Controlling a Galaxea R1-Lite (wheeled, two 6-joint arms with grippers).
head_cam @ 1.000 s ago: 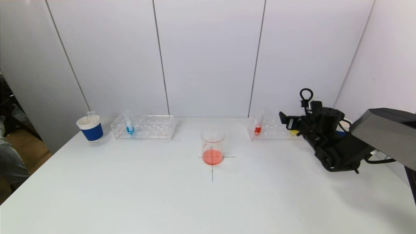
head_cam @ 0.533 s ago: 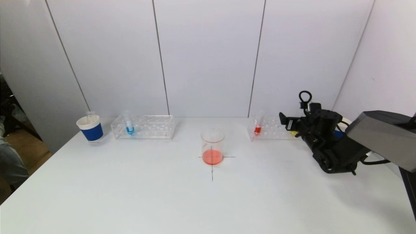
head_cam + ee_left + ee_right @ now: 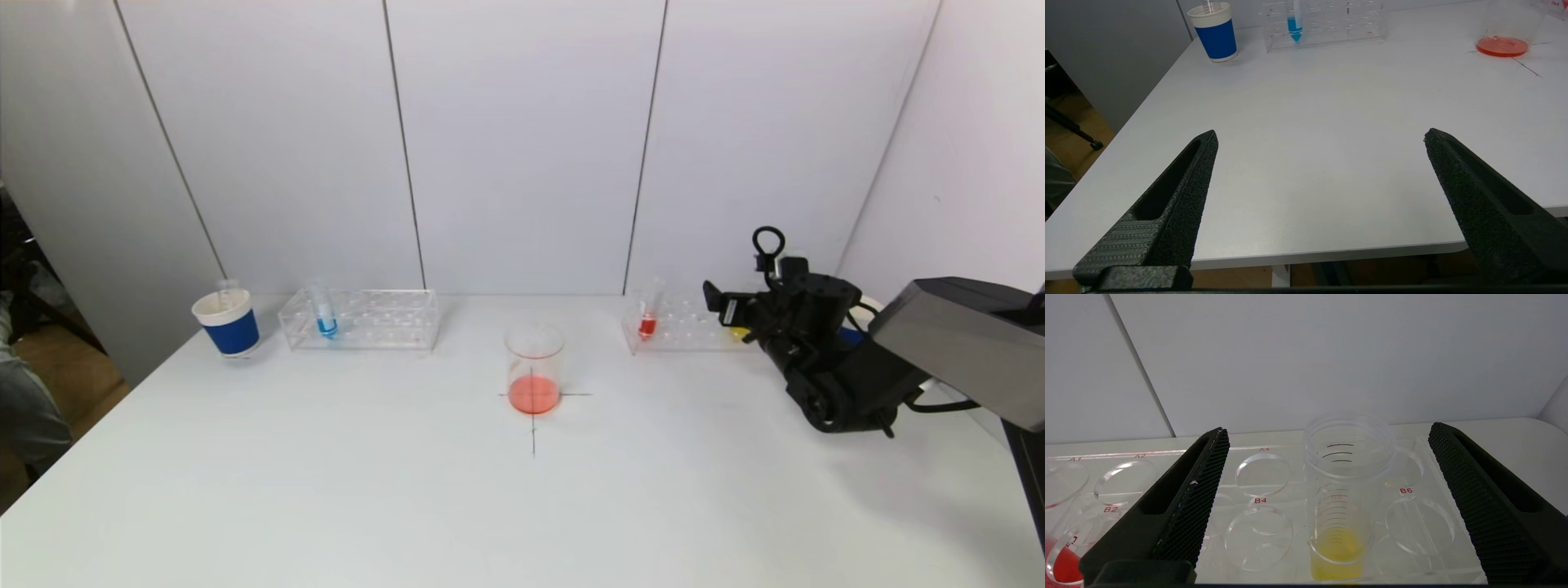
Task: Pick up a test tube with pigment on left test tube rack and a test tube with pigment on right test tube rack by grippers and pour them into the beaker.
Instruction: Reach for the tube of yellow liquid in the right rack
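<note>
The beaker's bottom is already covered with orange-red liquid (image 3: 534, 395), so the yellow pigment (image 3: 740, 333) will make that liquid plain orange when I pour the tube into the beaker.
The beaker (image 3: 534, 366) stands mid-table with orange-red liquid in its bottom. The left clear rack (image 3: 363, 318) holds a tube of blue pigment (image 3: 324, 314). The right clear rack (image 3: 678, 327) holds a tube of red pigment (image 3: 648, 314) and a tube of yellow pigment (image 3: 1341, 498). My right gripper (image 3: 1327, 435) is open, its fingers either side of the yellow tube's upper part without touching it. In the head view the right gripper (image 3: 731, 314) is at the rack's right end. My left gripper (image 3: 1318, 136) is open and empty, held high by the table's near edge.
A blue-and-white paper cup (image 3: 227, 322) with an empty tube in it stands left of the left rack. A black cross mark (image 3: 534, 425) lies under the beaker. Wall panels stand close behind the racks.
My right gripper has come down and forward a little over the right rack's right end. Nothing else has moved.
</note>
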